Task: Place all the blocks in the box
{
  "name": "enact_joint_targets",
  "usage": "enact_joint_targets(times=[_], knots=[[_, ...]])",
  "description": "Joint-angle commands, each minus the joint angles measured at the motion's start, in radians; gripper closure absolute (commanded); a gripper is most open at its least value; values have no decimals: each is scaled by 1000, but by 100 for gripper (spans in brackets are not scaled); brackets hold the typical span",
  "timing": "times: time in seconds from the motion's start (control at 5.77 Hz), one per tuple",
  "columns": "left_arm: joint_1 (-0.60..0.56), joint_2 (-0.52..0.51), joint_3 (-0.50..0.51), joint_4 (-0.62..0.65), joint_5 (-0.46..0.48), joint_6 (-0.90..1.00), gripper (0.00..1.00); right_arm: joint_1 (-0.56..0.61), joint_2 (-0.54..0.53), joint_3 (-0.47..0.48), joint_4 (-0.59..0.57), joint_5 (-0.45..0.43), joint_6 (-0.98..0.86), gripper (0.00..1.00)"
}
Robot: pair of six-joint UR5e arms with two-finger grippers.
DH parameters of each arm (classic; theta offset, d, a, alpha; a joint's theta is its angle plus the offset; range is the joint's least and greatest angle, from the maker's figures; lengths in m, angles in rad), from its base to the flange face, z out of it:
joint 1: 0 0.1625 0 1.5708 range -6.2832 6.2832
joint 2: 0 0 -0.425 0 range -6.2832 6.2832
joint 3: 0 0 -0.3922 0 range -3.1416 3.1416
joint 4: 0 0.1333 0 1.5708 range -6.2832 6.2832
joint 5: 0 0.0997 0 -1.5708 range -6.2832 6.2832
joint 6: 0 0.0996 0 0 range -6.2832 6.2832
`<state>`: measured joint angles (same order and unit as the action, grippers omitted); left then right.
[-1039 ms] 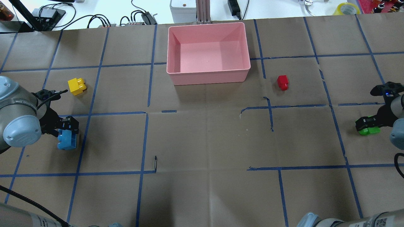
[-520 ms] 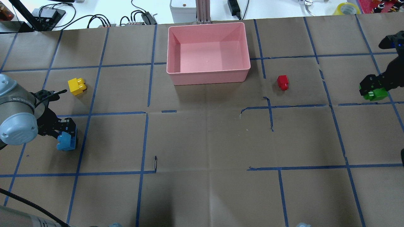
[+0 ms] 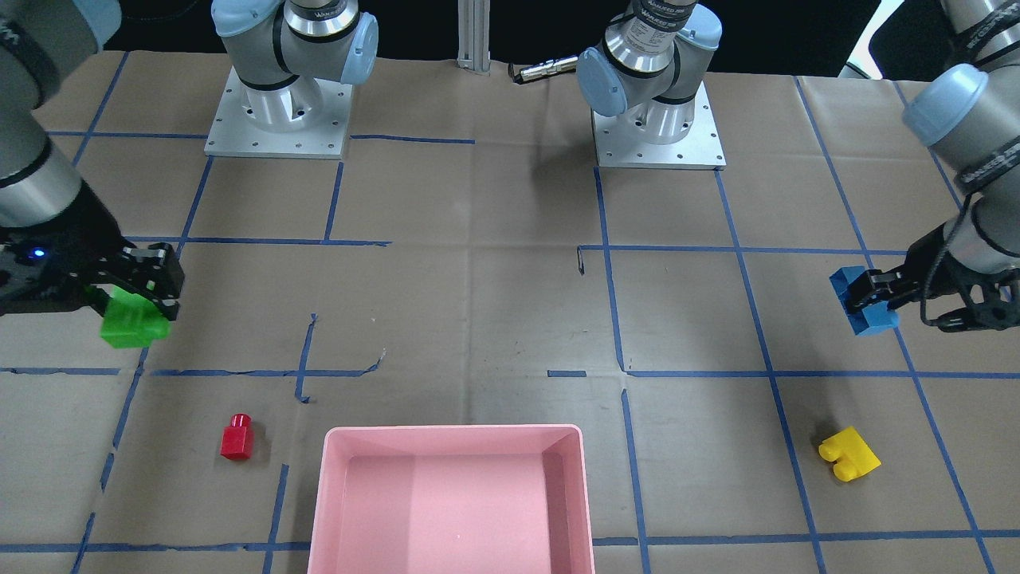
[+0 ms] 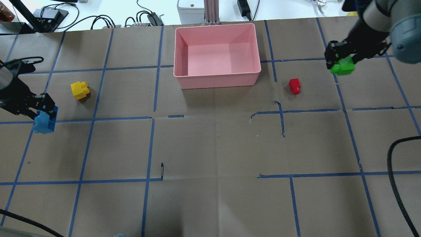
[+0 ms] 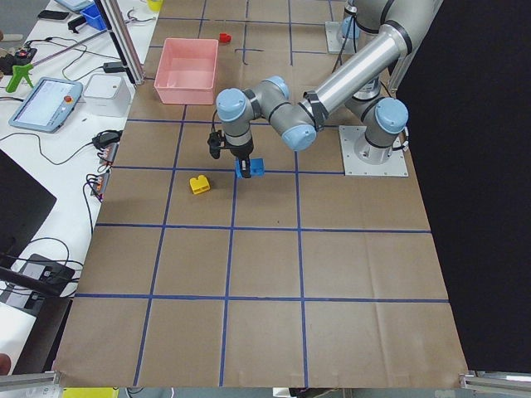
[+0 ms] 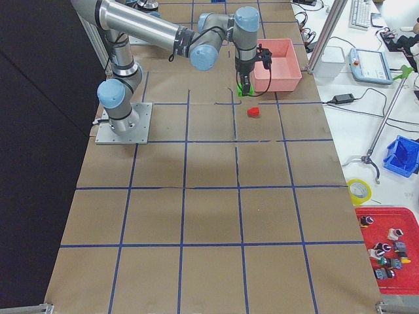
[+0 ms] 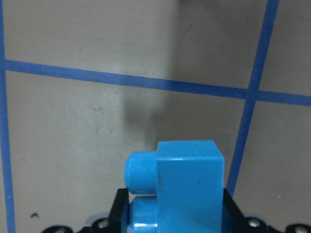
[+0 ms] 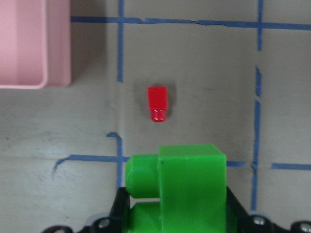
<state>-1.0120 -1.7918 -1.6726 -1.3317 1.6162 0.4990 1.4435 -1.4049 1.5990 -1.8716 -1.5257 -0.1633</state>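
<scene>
The blue block and the green block are both headed for the pink box, so my right gripper should put the green block down first while my left gripper waits.
My left gripper is shut on the blue block and holds it above the table at the left edge; it also shows in the left wrist view and front view. My right gripper is shut on the green block, held in the air right of the pink box; the block also shows in the right wrist view and front view. The yellow block lies on the table left of the box. The red block lies right of the box. The box holds nothing.
The table is covered in brown paper with blue tape lines. Cables and boxes lie beyond the far edge behind the pink box. A black cable hangs at the right. The two arm bases stand at the robot's side.
My right gripper has carried the green block up and leftward, toward the box. My left gripper has lifted the blue block and moved it left and farther from the robot.
</scene>
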Motion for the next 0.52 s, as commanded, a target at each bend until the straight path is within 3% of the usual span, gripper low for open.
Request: enact_joint_targets(times=[0.0,0.35], knots=[[-83,40,222,-220,-2,35,89,255,157,-171,-17,30,338,93],[-179,36,263,-228,-66,33,89,345,333,-273,-193,167,497,91]])
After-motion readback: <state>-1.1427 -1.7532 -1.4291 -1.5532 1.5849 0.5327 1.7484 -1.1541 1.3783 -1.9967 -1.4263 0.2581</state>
